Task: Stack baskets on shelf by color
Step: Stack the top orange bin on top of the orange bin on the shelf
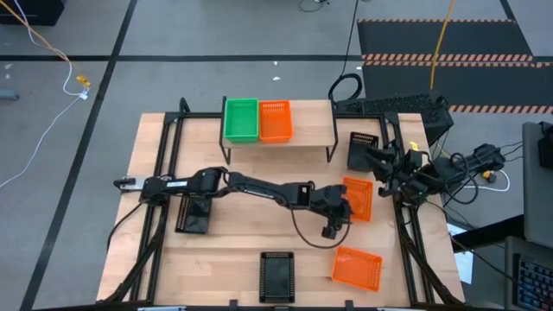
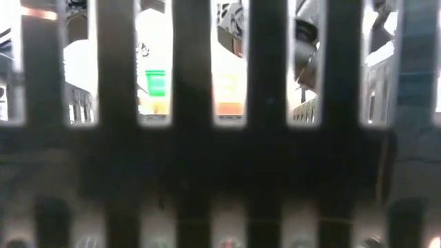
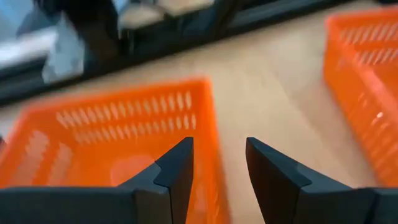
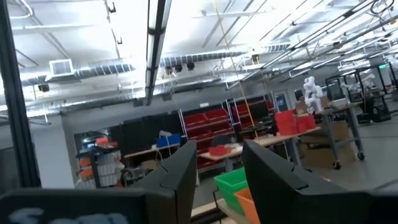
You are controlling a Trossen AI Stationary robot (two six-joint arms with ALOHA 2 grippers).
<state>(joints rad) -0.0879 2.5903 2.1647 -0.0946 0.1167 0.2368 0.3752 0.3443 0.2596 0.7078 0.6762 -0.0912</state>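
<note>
The orange basket at my left gripper (image 1: 359,199) has the same outline as the shelf's orange basket (image 1: 276,121), whose open top is empty. It should fit down inside that one when I stack it.
The shelf (image 1: 304,130) stands at the table's far side with a green basket (image 1: 241,119) and an orange basket (image 1: 275,121) side by side on its plank. My left arm reaches across the table to a second orange basket (image 1: 359,199), which lies flat on the tabletop. My left gripper (image 3: 217,168) is open at this basket's edge (image 3: 210,140): one finger over the inside, one outside the wall. My right gripper (image 4: 217,168) is open, raised by the table's right edge, and points out into the room.
A third orange basket (image 1: 357,266) lies near the front right corner. Black baskets sit at the front centre (image 1: 276,275), on the left (image 1: 192,214) and right of the shelf (image 1: 363,149). A black perforated wall (image 2: 220,158) blocks the low view.
</note>
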